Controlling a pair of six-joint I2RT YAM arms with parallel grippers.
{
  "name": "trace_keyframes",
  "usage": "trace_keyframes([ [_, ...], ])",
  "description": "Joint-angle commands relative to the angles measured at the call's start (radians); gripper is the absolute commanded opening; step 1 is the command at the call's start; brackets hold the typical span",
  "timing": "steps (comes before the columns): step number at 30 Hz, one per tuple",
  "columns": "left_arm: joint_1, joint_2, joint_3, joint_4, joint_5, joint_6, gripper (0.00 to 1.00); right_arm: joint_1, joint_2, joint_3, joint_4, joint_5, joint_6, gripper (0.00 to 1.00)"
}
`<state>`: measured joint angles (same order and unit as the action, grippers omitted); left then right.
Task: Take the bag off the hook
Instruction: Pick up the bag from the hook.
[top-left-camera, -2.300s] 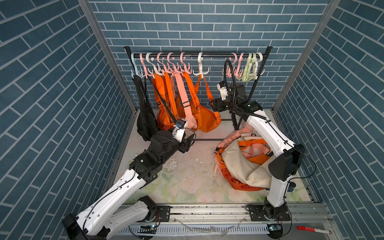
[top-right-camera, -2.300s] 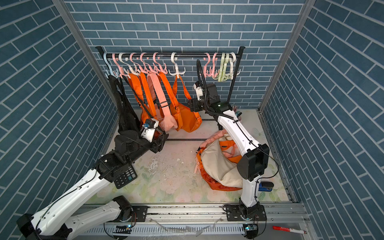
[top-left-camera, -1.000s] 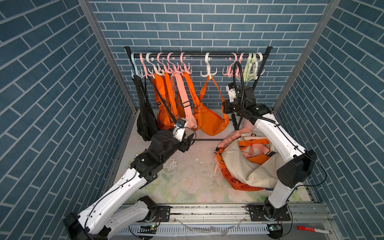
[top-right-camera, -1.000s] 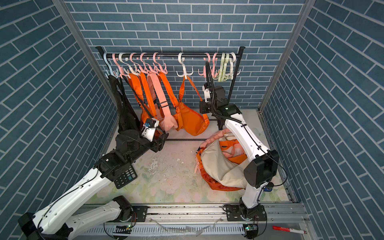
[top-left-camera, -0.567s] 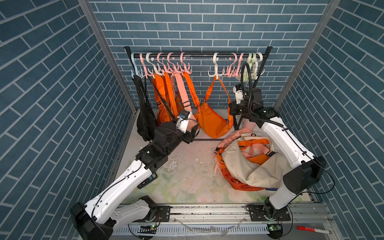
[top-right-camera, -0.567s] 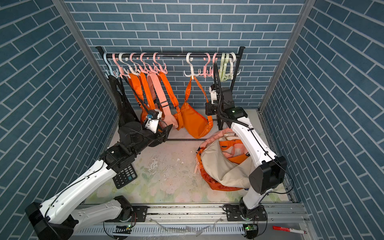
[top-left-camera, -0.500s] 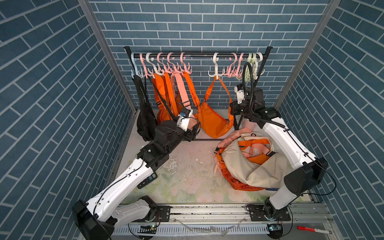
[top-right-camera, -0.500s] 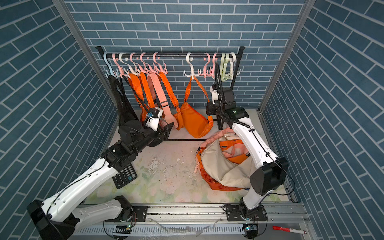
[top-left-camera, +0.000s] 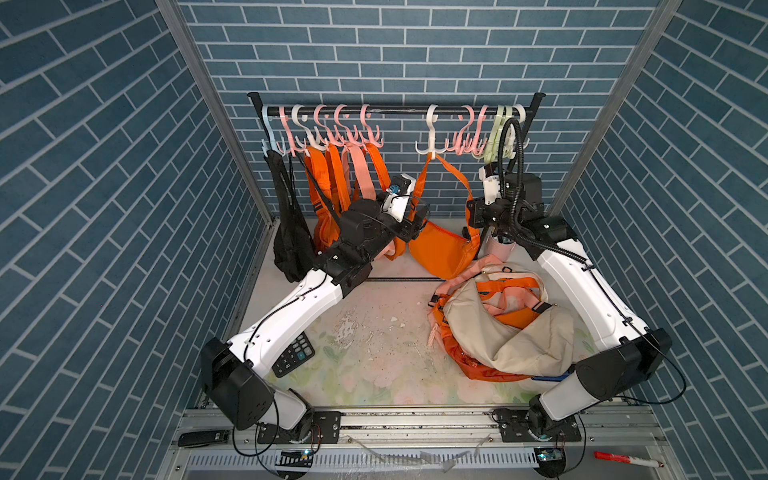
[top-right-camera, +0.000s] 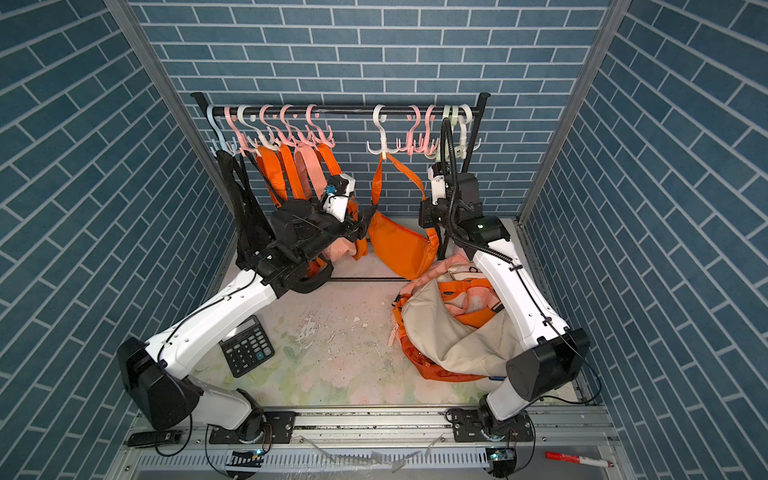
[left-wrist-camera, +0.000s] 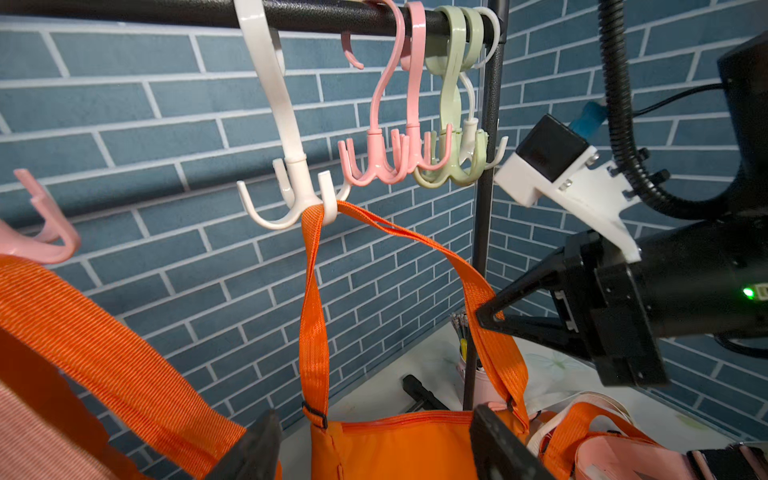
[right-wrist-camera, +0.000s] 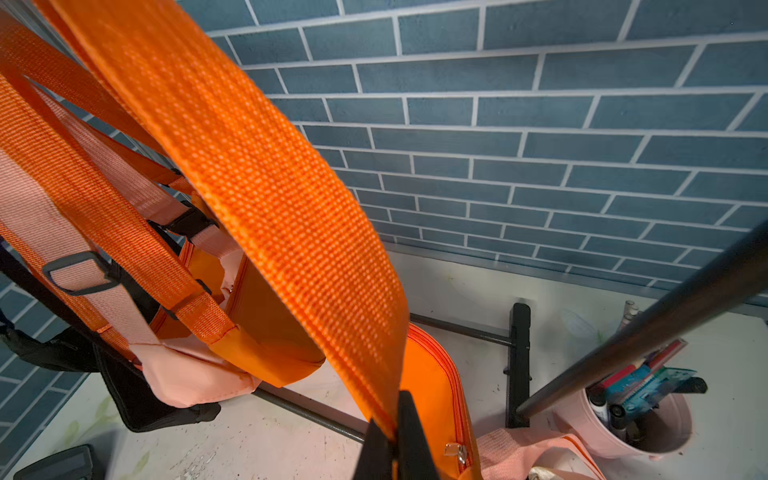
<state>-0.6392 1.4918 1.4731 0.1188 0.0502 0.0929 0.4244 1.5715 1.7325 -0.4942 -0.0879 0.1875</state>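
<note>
The bag's strap (left-wrist-camera: 313, 264) should come free when the robot lifts it, and the white hook should stay on the bar, because the hook prong's tip (left-wrist-camera: 325, 177) is open.
An orange bag (top-left-camera: 440, 249) (top-right-camera: 399, 245) hangs by its strap from a white hook (top-left-camera: 432, 137) (top-right-camera: 382, 137) near the middle of the black rail. In the left wrist view the strap (left-wrist-camera: 313, 291) loops over one prong of the hook (left-wrist-camera: 297, 183). My right gripper (top-left-camera: 471, 214) (left-wrist-camera: 484, 318) (right-wrist-camera: 392, 440) is shut on the strap's right half, a little above the bag. My left gripper (top-left-camera: 419, 220) (top-right-camera: 361, 220) (left-wrist-camera: 374, 444) is open at the bag's left end. The bag's zipped top (left-wrist-camera: 395, 440) shows between its fingers; contact is unclear.
Orange, pink and black bags (top-left-camera: 332, 195) hang at the rail's left end. Empty pink and green hooks (top-left-camera: 486, 141) crowd its right end by the rack post. A heap of beige and orange bags (top-left-camera: 503, 328), a calculator (top-right-camera: 247, 345) and a pink pen cup (right-wrist-camera: 631, 415) are on the table.
My right gripper pulled the strap rightward, and the white hook with the orange bag slid right along the rail. My left arm reached forward and up to the bag's left end.
</note>
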Motion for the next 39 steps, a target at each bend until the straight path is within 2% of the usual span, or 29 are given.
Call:
trace_keyframes([
  [1,0.019,0.042,0.056,0.053,0.033,0.013,0.73,-0.004,-0.020,0.019,0.008,-0.023,-0.023,0.00],
  [21,0.131,0.176,0.117,0.138,0.081,-0.046,0.73,-0.006,0.125,0.315,-0.118,-0.038,-0.037,0.00],
  [27,0.137,0.219,0.172,0.132,0.098,-0.032,0.73,-0.006,0.194,0.438,-0.181,-0.044,-0.043,0.00],
  [39,0.148,0.306,0.280,0.121,0.100,0.008,0.72,-0.006,0.251,0.551,-0.244,-0.064,-0.044,0.00],
])
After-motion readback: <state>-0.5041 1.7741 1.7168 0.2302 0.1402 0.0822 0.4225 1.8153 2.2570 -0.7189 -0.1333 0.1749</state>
